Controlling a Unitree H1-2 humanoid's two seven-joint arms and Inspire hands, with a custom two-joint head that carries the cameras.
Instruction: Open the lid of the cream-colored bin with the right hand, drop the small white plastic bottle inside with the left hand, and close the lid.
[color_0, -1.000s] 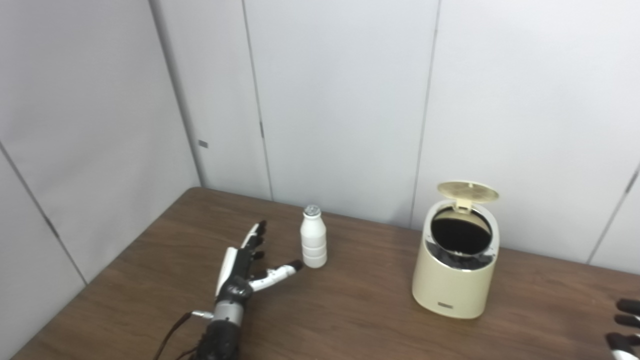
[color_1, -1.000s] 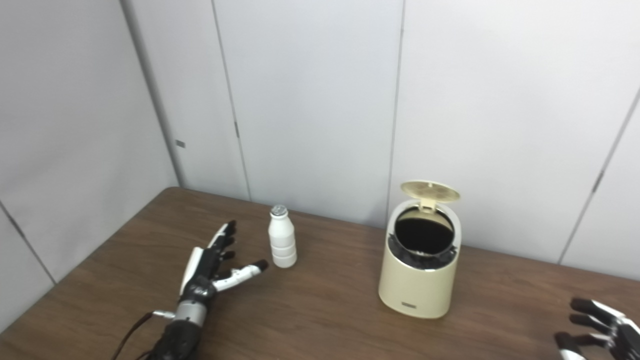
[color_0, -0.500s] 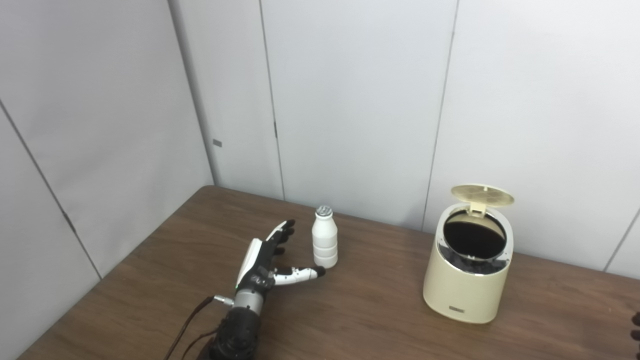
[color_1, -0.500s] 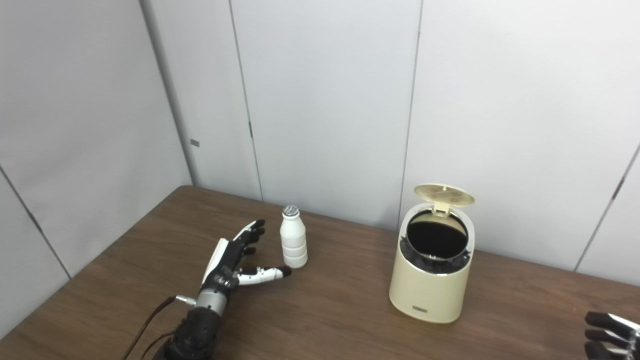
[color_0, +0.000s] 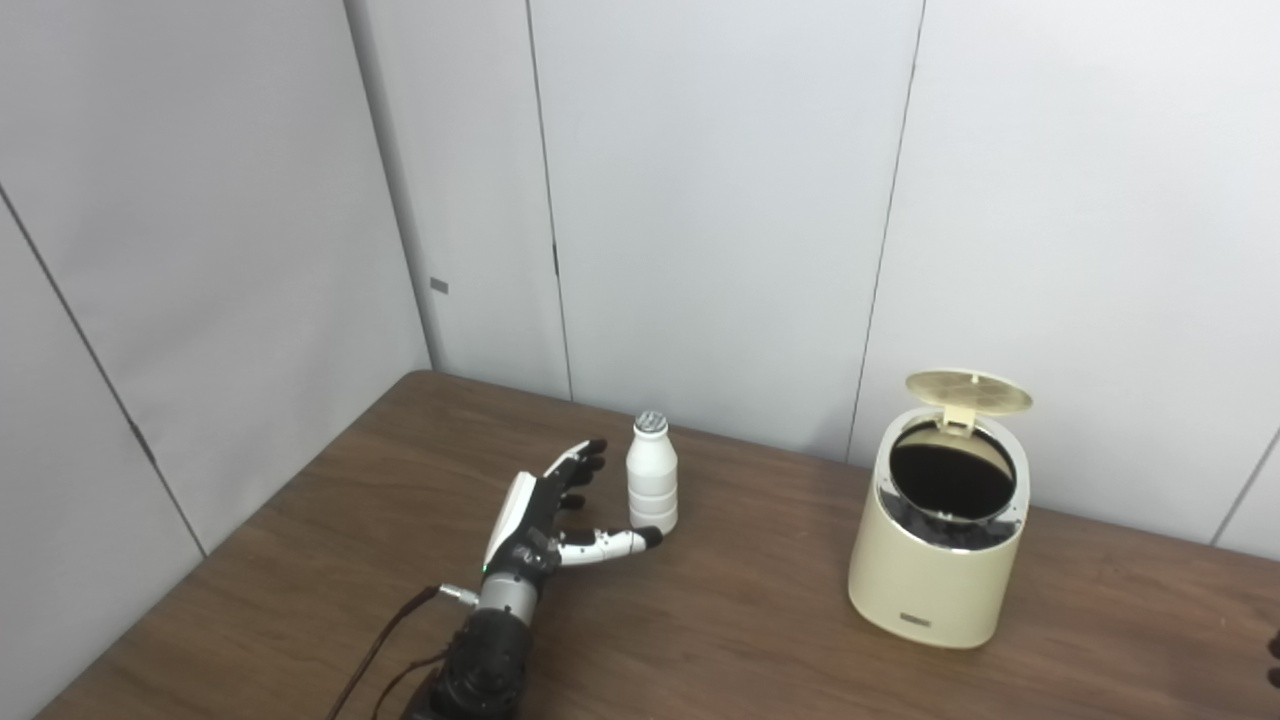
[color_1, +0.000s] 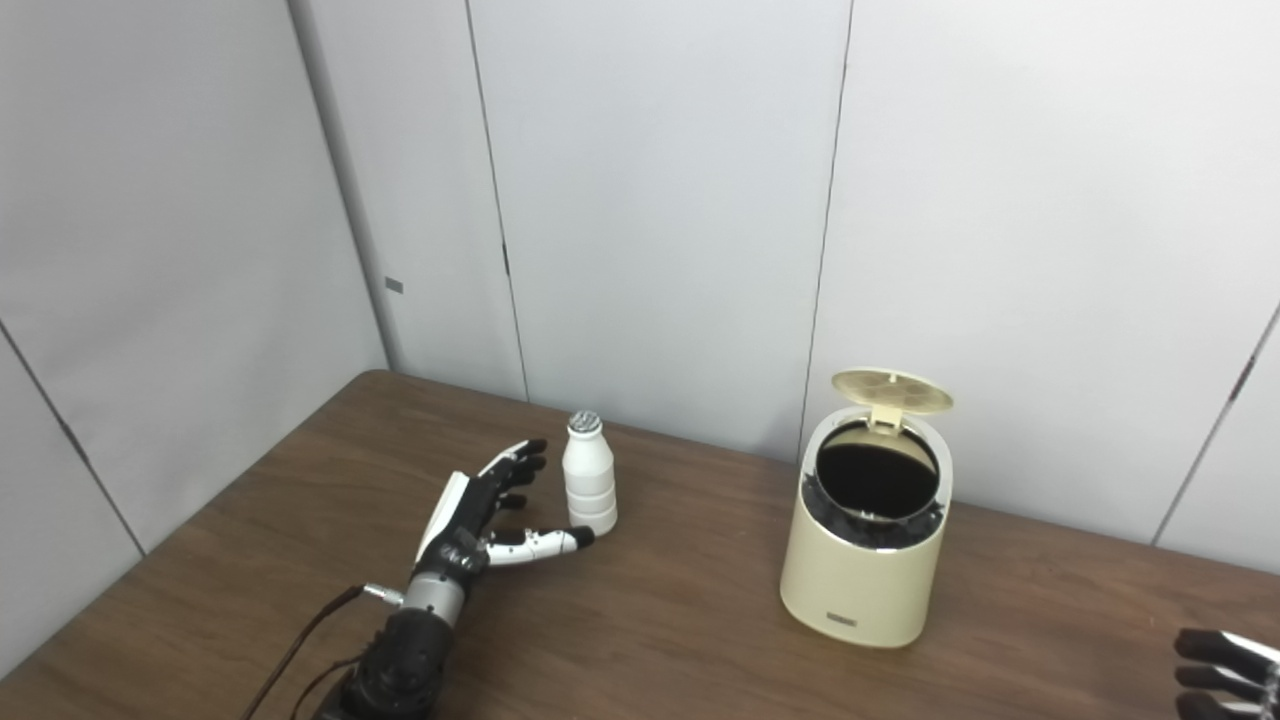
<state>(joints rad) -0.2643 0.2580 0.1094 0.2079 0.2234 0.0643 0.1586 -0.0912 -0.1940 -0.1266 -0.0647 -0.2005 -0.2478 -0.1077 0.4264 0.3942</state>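
Observation:
I expect the small white plastic bottle (color_0: 653, 476) to stay upright when I drop it inside, with its neck near the bin's rim (color_0: 938, 564), because the bin is only a little taller.
The small white plastic bottle (color_0: 652, 486) stands upright on the brown table, left of centre. My left hand (color_0: 547, 518) is open just left of it, fingers spread toward the bottle and thumb reaching under its base side, holding nothing. The cream-colored bin (color_0: 937, 550) stands to the right with its round lid (color_0: 968, 385) tipped up and its dark inside showing. My right hand (color_1: 1225, 666) is at the bottom right corner, fingers apart, mostly cut off by the picture edge.
The wooden table (color_0: 740, 630) ends at grey wall panels (color_0: 700, 200) behind and to the left. A cable (color_0: 375, 650) runs along my left forearm. A wide stretch of tabletop lies between bottle and bin.
The camera has shifted, moving the whole scene right. My left hand has come closer to the bottle. The bin's lid stays up and the bottle has not moved.

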